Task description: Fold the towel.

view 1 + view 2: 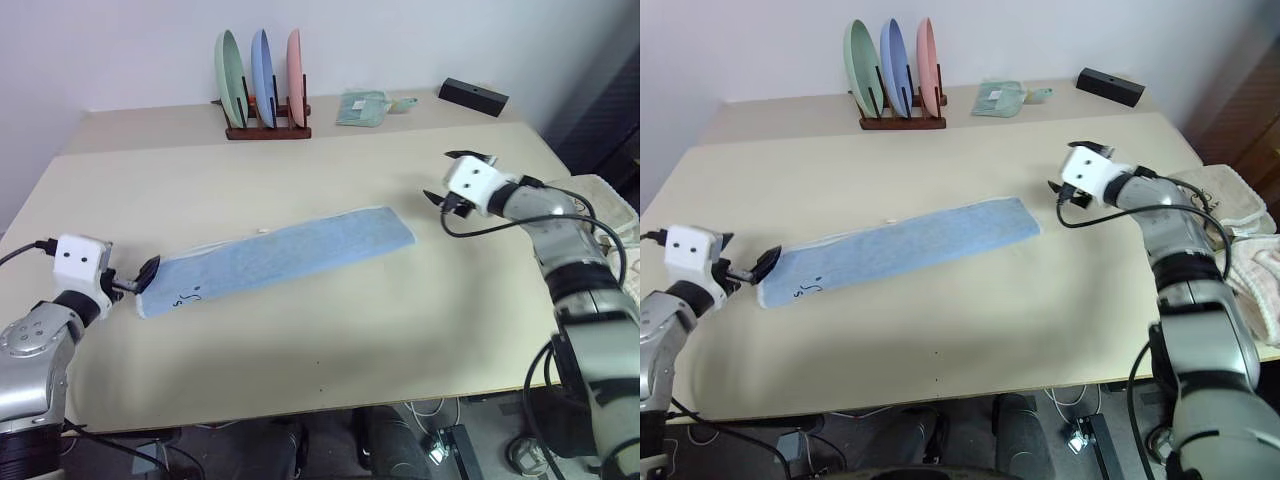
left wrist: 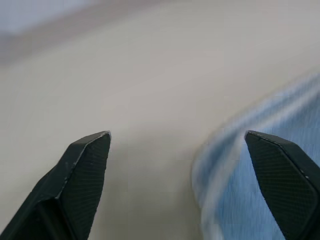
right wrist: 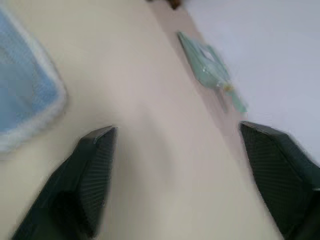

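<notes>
The towel's end (image 1: 394, 231) will fold over in one piece and stay down when I bring it inward, because the towel lies flat with its whitish edges (image 1: 222, 245) together.
The towel (image 1: 280, 255), light blue with a whitish edge, lies folded into a long narrow strip running diagonally across the beige table (image 1: 330, 340). Small dark writing shows near its left end. My left gripper (image 1: 138, 280) hovers at that left end, open, with nothing between its fingers. In the left wrist view the towel's edge (image 2: 235, 165) lies beside one black finger (image 2: 280, 175). My right gripper (image 1: 445, 180) is open and empty, a short way to the right of the towel's right end. The right wrist view shows the towel's corner (image 3: 25, 100) apart from the fingers (image 3: 95, 170).
A wooden rack (image 1: 268, 128) with green, blue and pink plates stands at the back. A small pale green plastic bag (image 1: 362, 107) and a black box (image 1: 473, 96) lie at the back right. Beige towels (image 1: 1230, 200) hang off the table's right edge.
</notes>
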